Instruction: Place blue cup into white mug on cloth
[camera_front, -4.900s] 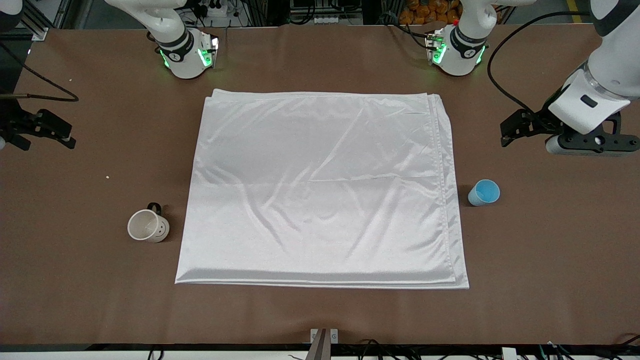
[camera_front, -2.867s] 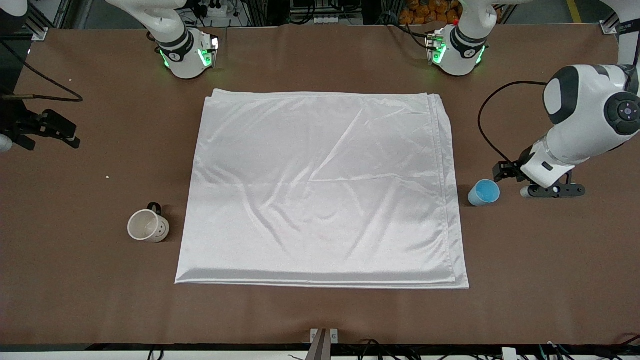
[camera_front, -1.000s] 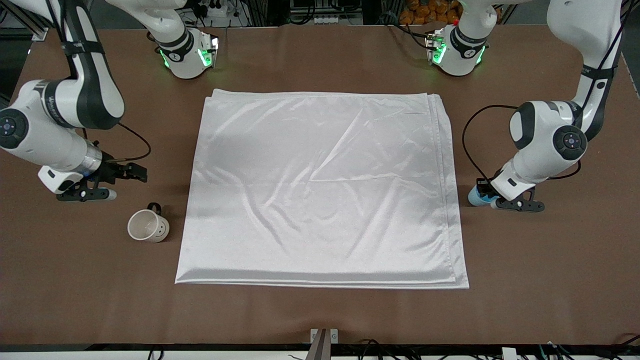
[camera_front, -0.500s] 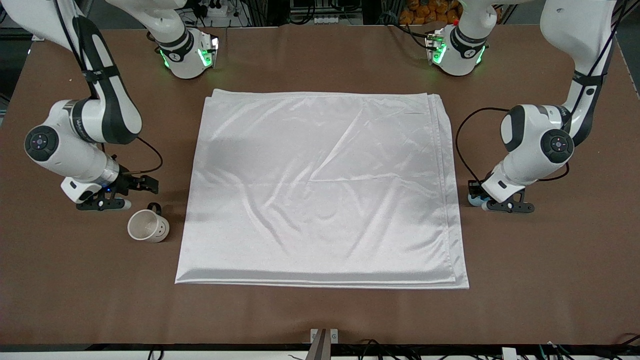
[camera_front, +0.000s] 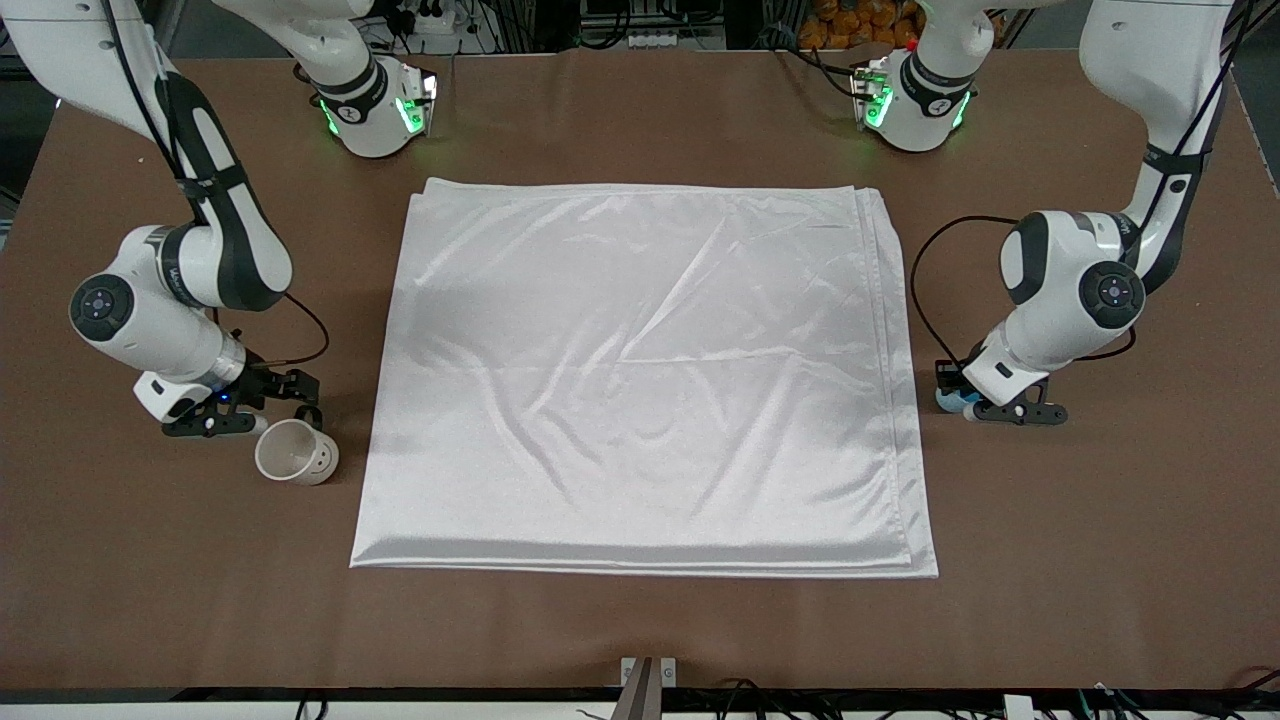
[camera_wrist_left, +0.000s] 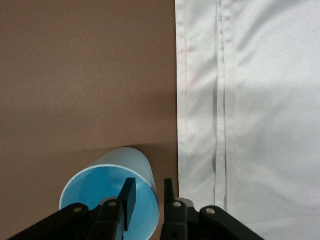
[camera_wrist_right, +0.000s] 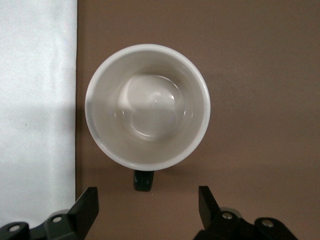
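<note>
I expect the blue cup to go in, rim included, when I lower it, because the blue cup looks narrower than the white mug's opening.
The blue cup stands on the table beside the cloth, at the left arm's end. My left gripper is down on it. In the left wrist view the gripper straddles the cup wall, one finger inside and one outside, narrowly open with a small gap showing. The white mug stands on the table by the cloth's edge at the right arm's end. My right gripper hangs open just above it. In its wrist view the gripper is wide open around the space at the mug's dark handle.
The cloth's folded edge runs close beside the blue cup, and another edge lies close to the mug. Both arm bases stand at the table's edge farthest from the front camera.
My right arm has swung in from the table's end and come down to the mug. My left gripper has settled onto the blue cup's rim. Cup, mug and cloth have not moved.
</note>
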